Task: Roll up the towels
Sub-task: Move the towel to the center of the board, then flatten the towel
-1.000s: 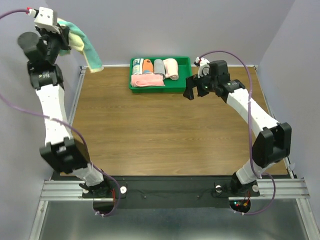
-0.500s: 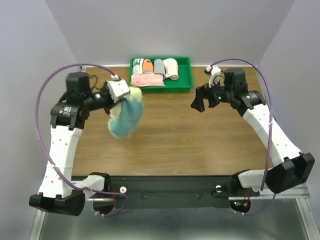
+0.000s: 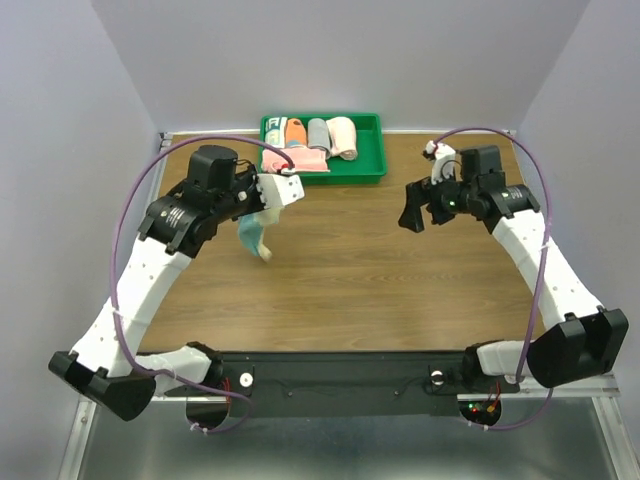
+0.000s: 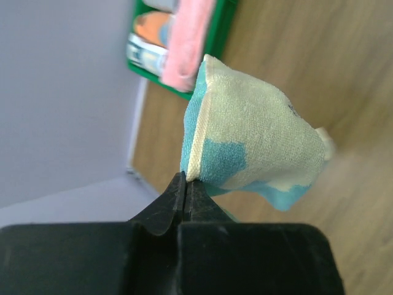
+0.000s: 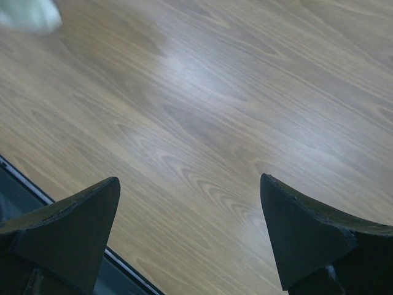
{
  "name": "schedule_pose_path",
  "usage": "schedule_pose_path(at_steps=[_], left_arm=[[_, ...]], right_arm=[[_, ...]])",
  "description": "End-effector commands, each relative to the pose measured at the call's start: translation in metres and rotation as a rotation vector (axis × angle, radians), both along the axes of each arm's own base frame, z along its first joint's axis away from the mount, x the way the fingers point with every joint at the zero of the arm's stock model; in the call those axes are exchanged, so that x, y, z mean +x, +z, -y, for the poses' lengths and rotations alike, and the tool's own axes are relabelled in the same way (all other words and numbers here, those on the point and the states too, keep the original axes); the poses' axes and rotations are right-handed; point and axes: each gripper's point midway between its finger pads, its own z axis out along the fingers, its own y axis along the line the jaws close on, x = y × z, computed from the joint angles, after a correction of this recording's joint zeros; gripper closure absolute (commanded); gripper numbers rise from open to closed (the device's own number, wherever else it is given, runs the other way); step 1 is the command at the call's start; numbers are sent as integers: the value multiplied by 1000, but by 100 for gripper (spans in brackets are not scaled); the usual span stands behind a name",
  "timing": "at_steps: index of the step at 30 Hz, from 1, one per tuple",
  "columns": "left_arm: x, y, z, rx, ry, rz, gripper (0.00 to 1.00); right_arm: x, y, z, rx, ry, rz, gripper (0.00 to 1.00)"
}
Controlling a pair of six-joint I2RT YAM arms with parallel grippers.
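The teal towel is hanging in a bunch from my left gripper. I should put it down across mid-table and use my right gripper to pull its free corner out.
A teal towel with pale yellow edges hangs crumpled just above the wood table, in front of the tray. My left gripper is shut on its top corner. In the left wrist view the jaws pinch the cream hem, and the towel bunches out beyond them. A pink towel lies folded in the green tray, and a pale peach roll stands beside it. My right gripper hovers open over the right half of the table, its fingers wide apart over bare wood.
The tray at the back edge also holds a grey roll and an orange-topped item. The pink towel and tray rim show behind the held towel. Purple cables loop above both arms. Walls close in on the left, right and back.
My left arm has swung down from high at the back left to above the table in front of the tray, carrying the teal towel. My right gripper drifted slightly right and nearer, still open.
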Motion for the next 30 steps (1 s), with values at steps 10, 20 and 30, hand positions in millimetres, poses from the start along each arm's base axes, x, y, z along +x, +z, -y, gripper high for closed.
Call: schedule_pose_path(at_steps=[10,20,30], left_arm=[[-63,-69,164,9,-274,-135,88],[-58,-9,209,-455,-322,-290,1],[-13,-123,109,-293,-171,-460,16]], right_arm=[[12,-1,59,63,-80,-60,0],[5,-21,79,16,-73,-155,9],[-23,-100,33,-45,16,-361,30]])
